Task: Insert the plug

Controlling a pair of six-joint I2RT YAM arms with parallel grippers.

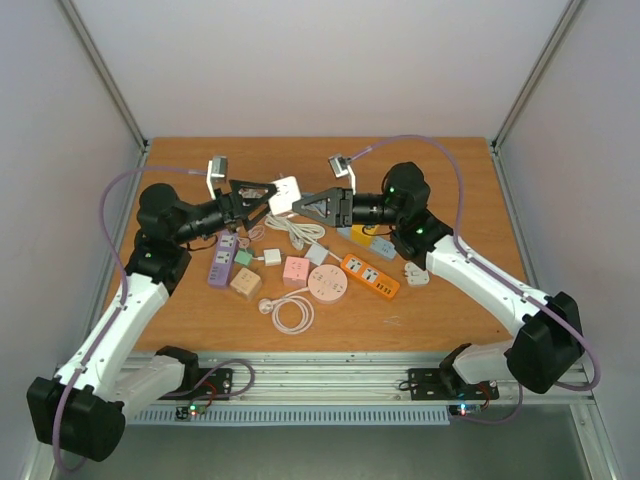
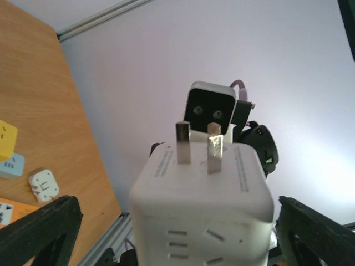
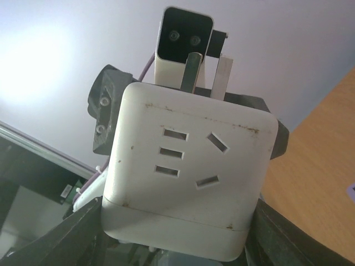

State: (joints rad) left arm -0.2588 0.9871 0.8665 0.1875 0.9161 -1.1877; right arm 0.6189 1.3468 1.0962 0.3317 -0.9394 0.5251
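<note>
The adapter's prongs (image 3: 191,72) point crosswise to my right gripper, so that gripper should grab the white cube adapter by the end (image 3: 175,233) opposite the prongs while my left gripper holds the adapter.
A white cube adapter (image 1: 285,194) with two metal prongs (image 2: 183,143) and socket slots on its sides hangs above the table between both grippers. My right gripper (image 1: 308,203) is shut on it; in the right wrist view the cube (image 3: 188,172) fills the space between both fingers. My left gripper (image 1: 265,197) stands open around the cube (image 2: 202,210). Its right finger lies close against the cube and its left finger (image 2: 50,227) is apart from it. The prongs point up in the left wrist view.
Below on the wooden table (image 1: 450,190) lie an orange power strip (image 1: 370,276), a purple strip (image 1: 222,260), a round pink socket (image 1: 327,285), a pink cube (image 1: 296,268), a coiled white cable (image 1: 292,315) and several small adapters, one white (image 1: 417,273).
</note>
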